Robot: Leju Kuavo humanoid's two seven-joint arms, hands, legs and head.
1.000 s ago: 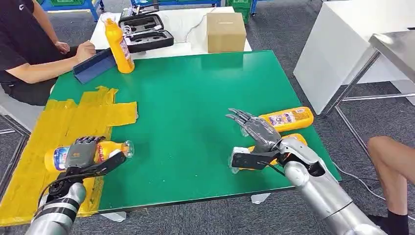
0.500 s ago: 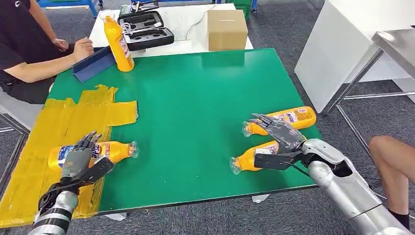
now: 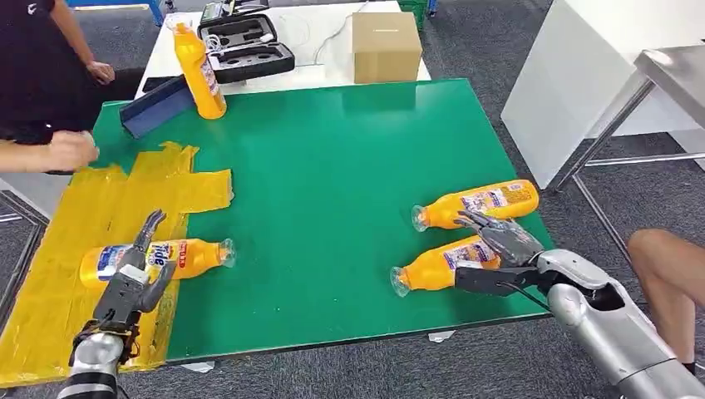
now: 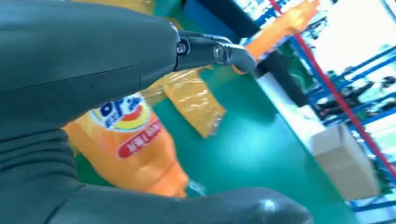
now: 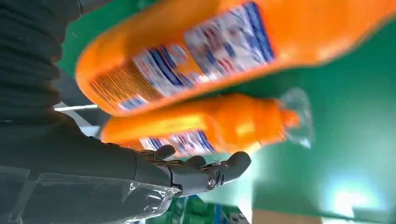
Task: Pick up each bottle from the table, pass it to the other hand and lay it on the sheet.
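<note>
My gripper will lift the near bottle (image 3: pixel 432 268) by itself and the far bottle will stay still, because a strip of the table's green (image 3: pixel 436 238) shows between the bottles.
An orange bottle (image 3: pixel 187 256) (image 4: pixel 126 144) lies on its side on the yellow sheet (image 3: pixel 125 195), cap toward the green table. My left hand (image 3: pixel 133 278) hovers at its near side, fingers (image 4: pixel 215 49) spread and holding nothing. At the right, two more orange bottles lie on the table: a far one (image 3: pixel 482 201) and a near one (image 3: pixel 432 268) (image 5: pixel 210 51). My right hand (image 3: pixel 499 245) is spread over the near bottle's base end, not closed on it. A further orange bottle (image 3: pixel 199 75) stands upright at the back left.
A person sits at the left edge, one hand (image 3: pixel 71 150) over the sheet's far corner. On the green table (image 3: pixel 332 166)'s back left corner is a blue holder (image 3: pixel 158 106), and behind the table are a black case (image 3: pixel 245 51) and a cardboard box (image 3: pixel 385 46). Another person's knee (image 3: pixel 665 258) is at the right.
My left hand has let go of the bottle on the sheet and drawn back, fingers spreading. My right hand has moved right, to over the near bottle's base end. The person's arm has shifted.
</note>
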